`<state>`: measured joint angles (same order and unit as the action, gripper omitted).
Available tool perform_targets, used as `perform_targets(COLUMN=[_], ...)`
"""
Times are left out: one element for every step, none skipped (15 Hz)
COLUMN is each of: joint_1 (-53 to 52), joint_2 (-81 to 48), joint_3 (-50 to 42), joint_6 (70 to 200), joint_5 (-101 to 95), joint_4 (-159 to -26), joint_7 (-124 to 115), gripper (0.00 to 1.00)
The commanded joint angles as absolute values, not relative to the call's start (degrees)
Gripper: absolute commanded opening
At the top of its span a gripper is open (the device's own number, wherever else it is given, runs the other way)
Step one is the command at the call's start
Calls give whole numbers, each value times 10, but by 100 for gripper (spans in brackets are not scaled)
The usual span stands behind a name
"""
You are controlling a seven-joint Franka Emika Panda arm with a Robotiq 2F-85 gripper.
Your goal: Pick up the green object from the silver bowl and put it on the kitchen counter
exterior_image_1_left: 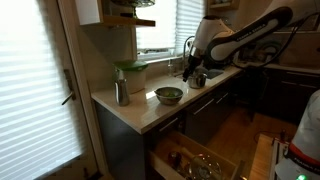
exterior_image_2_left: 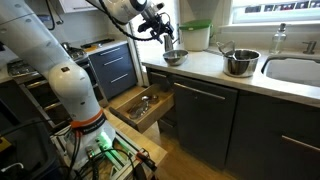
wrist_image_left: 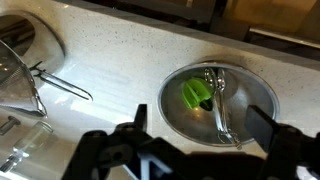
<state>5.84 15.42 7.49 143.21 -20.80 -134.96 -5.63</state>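
My gripper has one finger hanging past the silver bowl's rim (wrist_image_left: 161, 108). It should turn and move over the green object (wrist_image_left: 196, 92) before it reaches down.
The silver bowl (wrist_image_left: 256, 86) sits on the pale kitchen counter (wrist_image_left: 110, 50). In it lie the green object (wrist_image_left: 196, 94) and a metal utensil (wrist_image_left: 219, 104), touching. My gripper (wrist_image_left: 200, 126) hovers above the bowl, open and empty, one finger over the counter and the other over the bowl's far side. Both exterior views show the bowl (exterior_image_1_left: 160, 94) (exterior_image_2_left: 174, 59) near the counter's corner with the gripper (exterior_image_1_left: 189, 72) (exterior_image_2_left: 166, 40) above it. The green object shows faintly inside the bowl (exterior_image_1_left: 170, 96).
A tall white container with a green lid (exterior_image_1_left: 130, 75) (exterior_image_2_left: 196, 35) and an upright metal canister (exterior_image_1_left: 121, 93) stand behind the bowl. A larger metal pot (exterior_image_2_left: 240, 62) and the sink (exterior_image_2_left: 295, 70) lie along the counter. A drawer (exterior_image_2_left: 140, 108) stands open below.
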Motion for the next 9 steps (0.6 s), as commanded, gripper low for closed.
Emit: perform_targets(joint_1=[47, 48, 56, 60, 71, 80, 85, 83, 75], joint_2=[157, 162, 153, 138, 109, 91, 61, 40, 12], joint_3=[62, 61, 65, 63, 58, 58, 49, 40, 28], joint_6=[1430, 1430, 1433, 1439, 1440, 1432, 1425, 1419, 1410], joint_5=[-212, -212, -224, -233, -265, -294, -315, -323, -313], joint_4=[-1349, -1350, -1343, -1332, -1311, -1294, -1269, -1250, -1225], joint_7=[-58, -58, -77, -73, -54, -61, -52, -41, -5], gripper=[100, 100, 100, 100, 100, 100, 100, 100, 100])
